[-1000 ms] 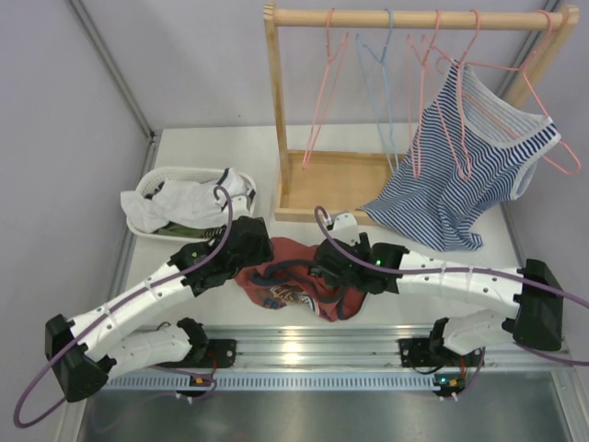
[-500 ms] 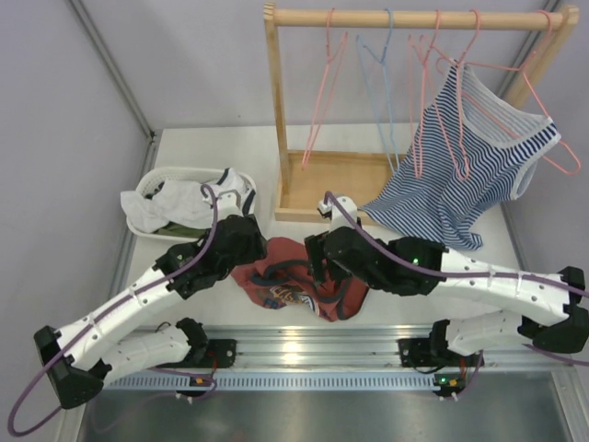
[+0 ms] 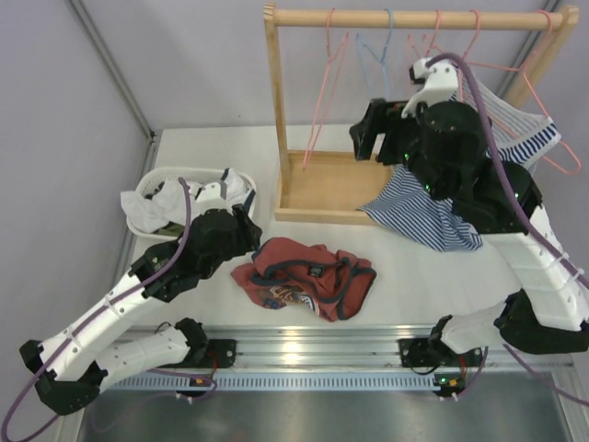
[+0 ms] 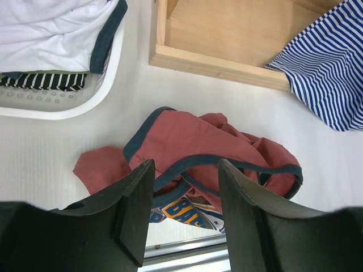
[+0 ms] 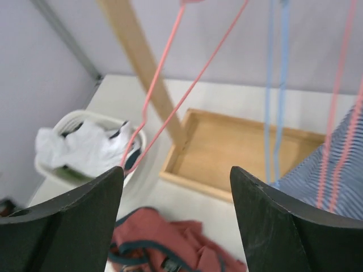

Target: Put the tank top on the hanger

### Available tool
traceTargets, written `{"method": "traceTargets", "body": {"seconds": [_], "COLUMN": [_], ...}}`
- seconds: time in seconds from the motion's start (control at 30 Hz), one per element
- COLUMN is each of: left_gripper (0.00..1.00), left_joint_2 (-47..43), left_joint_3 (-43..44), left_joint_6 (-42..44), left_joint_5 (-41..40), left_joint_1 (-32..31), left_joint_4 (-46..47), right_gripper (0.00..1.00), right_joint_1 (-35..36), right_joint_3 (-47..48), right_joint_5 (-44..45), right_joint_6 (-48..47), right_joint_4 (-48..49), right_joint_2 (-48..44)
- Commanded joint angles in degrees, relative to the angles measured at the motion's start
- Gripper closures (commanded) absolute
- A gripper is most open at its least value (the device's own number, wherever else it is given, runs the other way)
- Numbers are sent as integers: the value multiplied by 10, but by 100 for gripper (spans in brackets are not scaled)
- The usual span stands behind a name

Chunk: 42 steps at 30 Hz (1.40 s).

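The pink hanger [image 3: 475, 41] beside the striped tank top hangs empty at finger height. My right gripper keeps going toward that hanger until the fingers are on both sides of the wire.
The rust-red tank top [image 3: 304, 281] lies crumpled on the table between the arms, with its navy trim and part of the blue-and-white print showing. My left gripper [image 3: 241, 226] is open and empty just above the tank top's left part [image 4: 204, 141]; in the left wrist view the gripper [image 4: 184, 170] frames the navy trim. My right gripper [image 3: 366, 133] is open and empty, raised high by the rack. The pink hanger [image 3: 317, 115] hangs on the rail left of it. In the right wrist view, the pink wire [image 5: 164, 56] hangs ahead of the right gripper [image 5: 176, 175], and the tank top [image 5: 164, 238] is far below.
A wooden rack [image 3: 405, 17] with a wooden base tray [image 3: 336, 184] stands at the back. It holds a light blue hanger [image 3: 382, 83], more pink hangers, and a striped tank top [image 3: 460, 175]. A white basket [image 3: 156, 175] of clothes sits at the left.
My right arm rose from the tank top up and back to the rack, gripper open. My left arm drew slightly back and left. The tank top stays on the table.
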Motion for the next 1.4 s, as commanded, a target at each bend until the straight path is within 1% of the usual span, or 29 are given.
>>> {"method": "traceTargets", "body": {"seconds": [0.0,0.03,0.07,0.1,0.13,0.17,0.23,0.27,0.37,0.43,0.5,0.67,0.73,0.97,1.03,1.07,1.1,1.17,1.2,1.37], "left_gripper": [47,47,47,47,47,47,47,47,47,47,47,46,46,46,46,46,46,46,46,47], "left_joint_2": [-5,-3,-2,-1,0,0,-1,0,3,7,10,12,15,20,20,21,22,24,24,31], "left_joint_3": [28,31,32,37,39,42,50,52,62,63,63,65,75,95,95,95,94,94,94,96], "left_joint_6": [17,21,23,26,31,33,41,43,52,60,64,76,81,91,91,89,86,86,84,79], "left_joint_5": [0,4,8,11,16,18,19,23,32,39,45,51,54,54,51,50,50,47,47,47], "left_joint_1": [2,2,2,2,2,2,2,3,2,2,2,3,2,2,2,3,3,3,3,2], "left_joint_4": [-1,1,4,5,6,7,12,12,19,23,25,30,27,12,11,12,12,12,13,13], "right_gripper": [24,24,24,24,24,24,25,25,25,25,25,31,36,39,43,46,51,55,59,63], "right_joint_1": [-88,-118,-179,-207,-264,-292,-344,-385,-446,-465,-476,-505,-513,-541,-547,-549,-550,-552,-553,-553], "right_joint_3": [84,121,130,135,133,130,117,109,83,73,78,64,63,47,49,49,45,40,34,27], "right_joint_5": [-27,-47,-84,-95,-116,-116,-160,-192,-236,-267,-275,-293,-296,-325,-324,-340,-342,-349,-355,-364], "right_joint_6": [-75,-75,-74,-73,-73,-72,-73,-74,-83,-97,-107,-126,-134,-159,-162,-163,-164,-164,-164,-175], "right_joint_4": [-29,-37,-35,-32,-24,-20,-12,5,34,45,36,50,55,77,73,74,74,80,85,89], "right_joint_2": [42,56,61,61,58,55,49,46,30,32,43,61,75,103,115,117,121,121,120,123]}}
